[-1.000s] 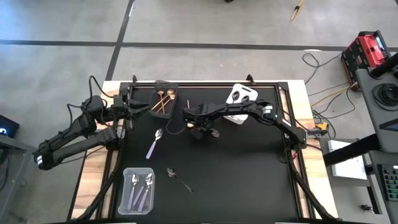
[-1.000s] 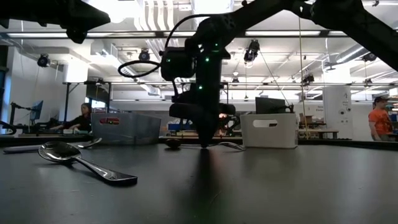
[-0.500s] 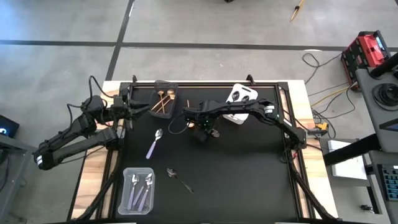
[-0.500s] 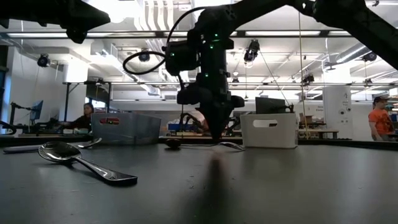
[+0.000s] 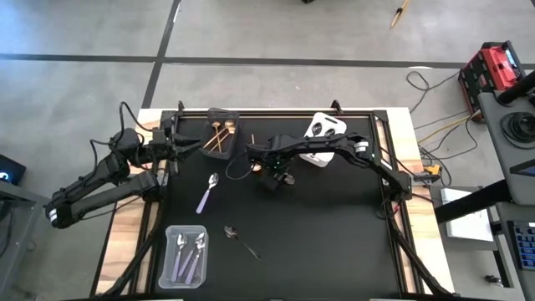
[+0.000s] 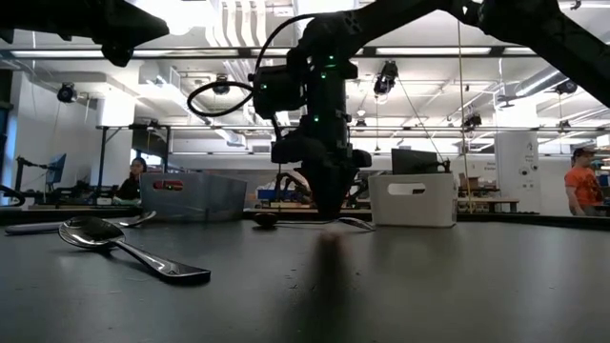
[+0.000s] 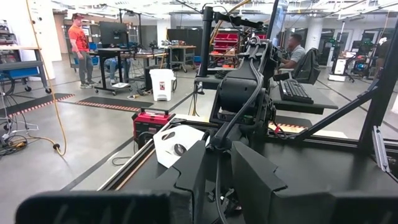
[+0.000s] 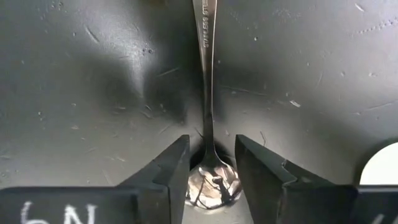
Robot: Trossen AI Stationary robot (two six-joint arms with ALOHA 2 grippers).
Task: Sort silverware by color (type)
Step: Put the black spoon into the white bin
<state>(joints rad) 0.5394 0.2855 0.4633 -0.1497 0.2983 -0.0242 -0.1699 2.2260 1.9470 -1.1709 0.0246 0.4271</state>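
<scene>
The spoon's handle points away and my right gripper is at the grey spoon's bowl end, so I should lift the spoon and hold out its handle to my left gripper.
A shiny grey spoon lies flat on the black table, handle pointing away from my right gripper. That gripper hangs mid-table, fingers pointing down and open, one on either side of the spoon's neck just above the bowl. In the high view the gripper hides this spoon's handle, and the bowl shows beside it. A lilac-handled spoon and a dark spoon lie loose on the table. My left gripper waits at the far left beside the dark bin, its fingers slightly apart with nothing between them.
Gold spoons lie in the dark bin. A white bin stands at the far edge right of centre. A clear bin with lilac-handled spoons sits near the front left. People stand in the room beyond the table.
My right gripper has lifted a little off the table and shifted slightly toward the table's right edge. Its fingertips, together in a point a second ago, now stand apart.
</scene>
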